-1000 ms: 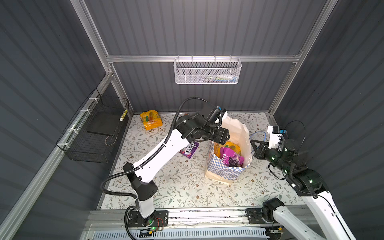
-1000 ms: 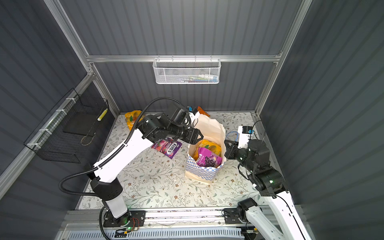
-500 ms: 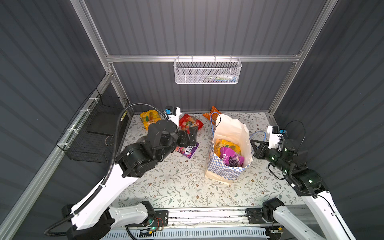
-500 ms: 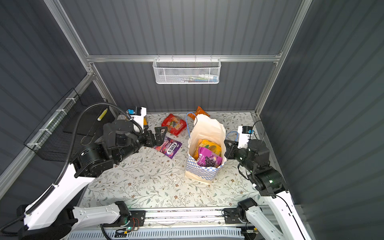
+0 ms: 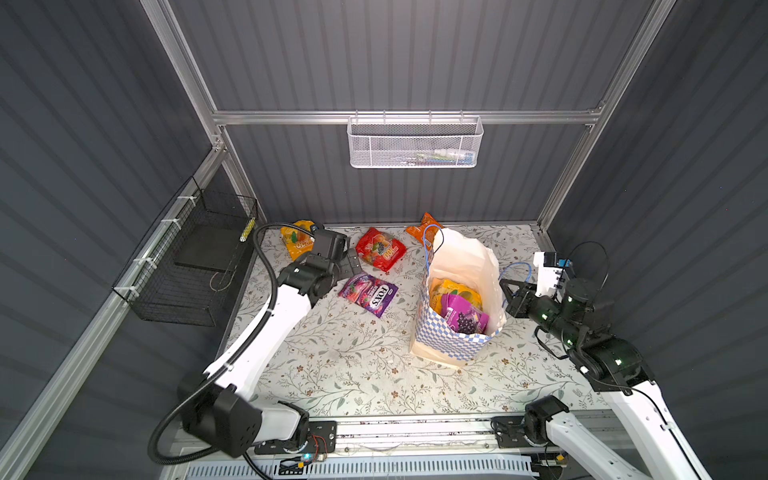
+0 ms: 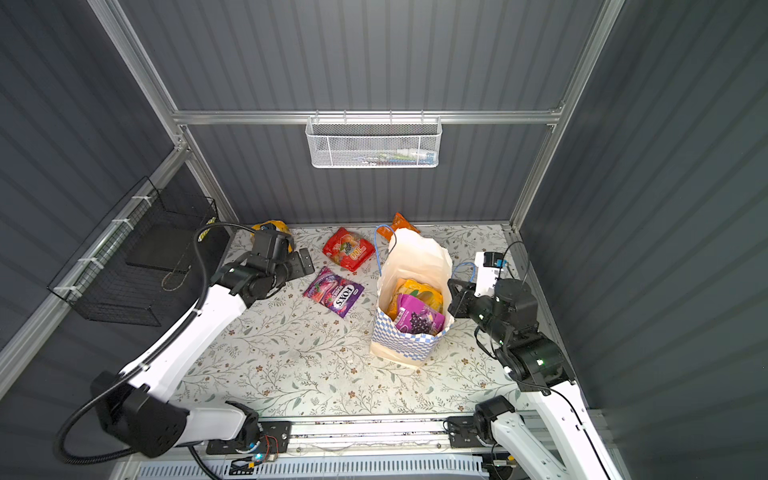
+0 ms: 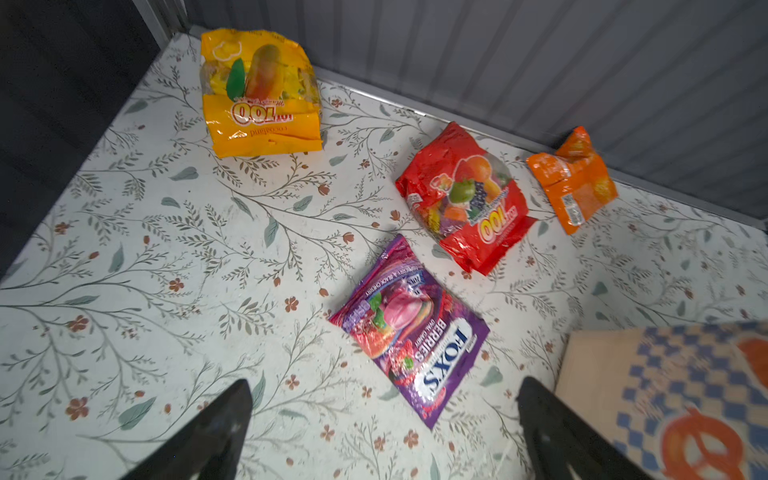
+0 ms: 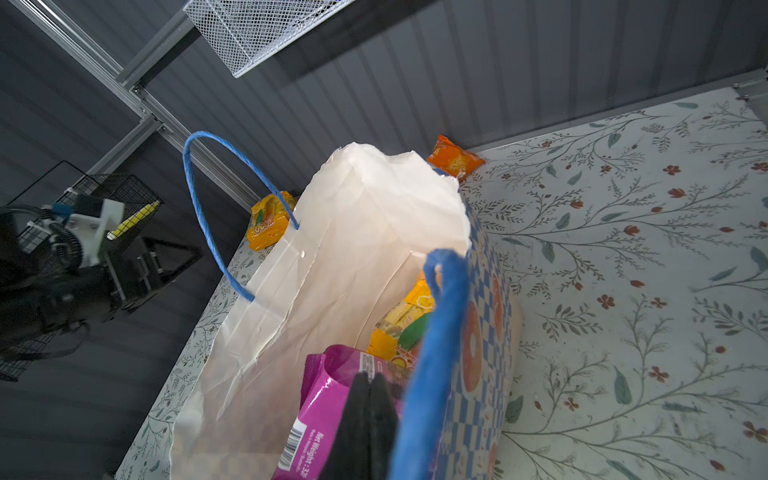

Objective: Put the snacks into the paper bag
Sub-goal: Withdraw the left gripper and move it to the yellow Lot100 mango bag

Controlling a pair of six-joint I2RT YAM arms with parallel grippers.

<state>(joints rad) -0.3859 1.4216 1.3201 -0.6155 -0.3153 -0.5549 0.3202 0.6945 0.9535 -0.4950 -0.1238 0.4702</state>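
My left gripper is on its way to the yellow-orange packet [image 5: 296, 239] and should now go there, then close on its flat edge [image 7: 268, 142], because that edge faces the open fingers and is clear of the red packet.
The paper bag [image 5: 453, 345] stands upright right of centre, holding a yellow packet [image 5: 455, 291] and a purple grape packet [image 5: 463, 316]. On the table lie a purple-pink FOX'S packet [image 7: 411, 332], a red packet [image 7: 465, 199], a yellow-orange packet [image 7: 259, 93] and a small orange one [image 7: 573, 178]. My left gripper [image 5: 347, 259] hovers open and empty just left of the FOX'S packet [image 5: 369, 291]. My right gripper [image 8: 368, 378] is shut at the bag's right rim, over the grape packet, with the blue cord handle [image 8: 436, 332] beside its fingers.
A white mesh basket [image 5: 413, 143] hangs on the back wall. A black wire basket [image 5: 195, 266] hangs on the left wall, close behind my left arm. The small orange packet [image 5: 422, 226] lies against the back wall, behind the bag.
My left arm has swung away from the bag's mouth to the left of the table and is still high above it; its jaws have opened wide. The right arm has not moved.
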